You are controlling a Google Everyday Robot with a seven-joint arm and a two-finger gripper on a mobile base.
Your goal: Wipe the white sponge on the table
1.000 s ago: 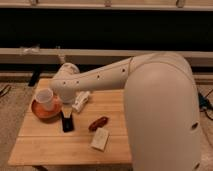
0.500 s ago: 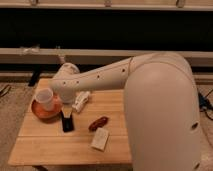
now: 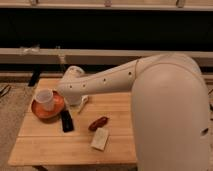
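The slim red object (image 3: 98,124) is close behind the white sponge (image 3: 100,141). The red object should therefore swing aside when I wipe the sponge around.
The white sponge (image 3: 100,139), a small cream block, lies flat on the wooden slatted table (image 3: 50,147) near its front edge, right of centre. My white arm reaches in from the right across the back of the table. My gripper (image 3: 74,100) hangs at the arm's end over the back left part of the table, well behind and left of the sponge and apart from it. It is open and holds nothing. The wrist hides most of it.
An orange bowl (image 3: 36,110) with a white cup (image 3: 44,99) in it stands at the left. A black phone (image 3: 66,121) lies beside the bowl. A red object (image 3: 98,123) lies just behind the sponge. A white tube-like bottle (image 3: 83,103) lies next to the gripper.
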